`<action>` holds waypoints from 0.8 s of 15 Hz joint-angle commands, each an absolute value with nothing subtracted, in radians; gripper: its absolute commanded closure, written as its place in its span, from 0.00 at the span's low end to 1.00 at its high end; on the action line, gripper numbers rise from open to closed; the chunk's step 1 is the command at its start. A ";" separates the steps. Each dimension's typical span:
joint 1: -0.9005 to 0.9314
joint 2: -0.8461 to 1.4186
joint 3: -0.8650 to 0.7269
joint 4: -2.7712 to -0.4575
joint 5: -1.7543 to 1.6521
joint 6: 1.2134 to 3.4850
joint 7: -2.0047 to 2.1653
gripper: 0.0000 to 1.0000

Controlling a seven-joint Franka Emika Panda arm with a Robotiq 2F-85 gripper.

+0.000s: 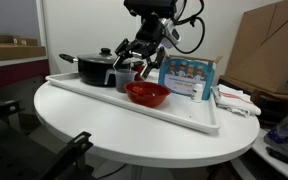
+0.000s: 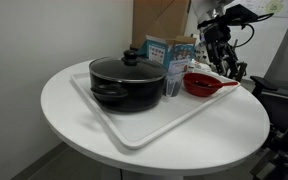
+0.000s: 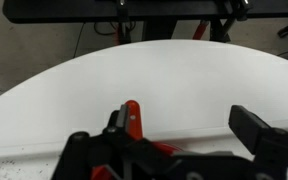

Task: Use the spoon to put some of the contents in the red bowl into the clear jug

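The spoon's handle (image 3: 134, 117) is next to one finger, away from the middle of my open gripper. I should move back over the handle (image 2: 226, 85) and center it before I close.
The red bowl (image 1: 147, 94) sits on the white tray (image 1: 189, 118), also in an exterior view (image 2: 202, 85). The clear jug (image 1: 122, 78) stands between the bowl and the black pot, also in an exterior view (image 2: 172, 84). A red spoon lies in the bowl with its handle (image 2: 230, 82) jutting out over the rim. In the wrist view the handle (image 3: 132, 115) lies close beside one finger. My gripper (image 1: 139, 62) hangs just above the bowl with its fingers spread apart, in both exterior views (image 2: 224, 66) and the wrist view (image 3: 184, 132). The bowl's contents are partly hidden.
A black lidded pot (image 1: 94, 68) stands on the tray beside the jug. A blue box (image 1: 187, 76) stands upright behind the bowl. The tray lies on a round white table (image 2: 74, 140). Cardboard boxes (image 1: 269, 45) stand beyond the table.
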State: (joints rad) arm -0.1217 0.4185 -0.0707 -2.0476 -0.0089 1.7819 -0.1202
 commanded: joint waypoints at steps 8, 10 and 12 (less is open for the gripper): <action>-0.116 0.446 -0.082 -2.100 -0.105 1.909 -0.102 0.00; -0.117 0.454 -0.079 -2.132 -0.097 2.018 -0.102 0.00; -0.118 0.460 -0.077 -2.160 -0.089 2.117 -0.102 0.00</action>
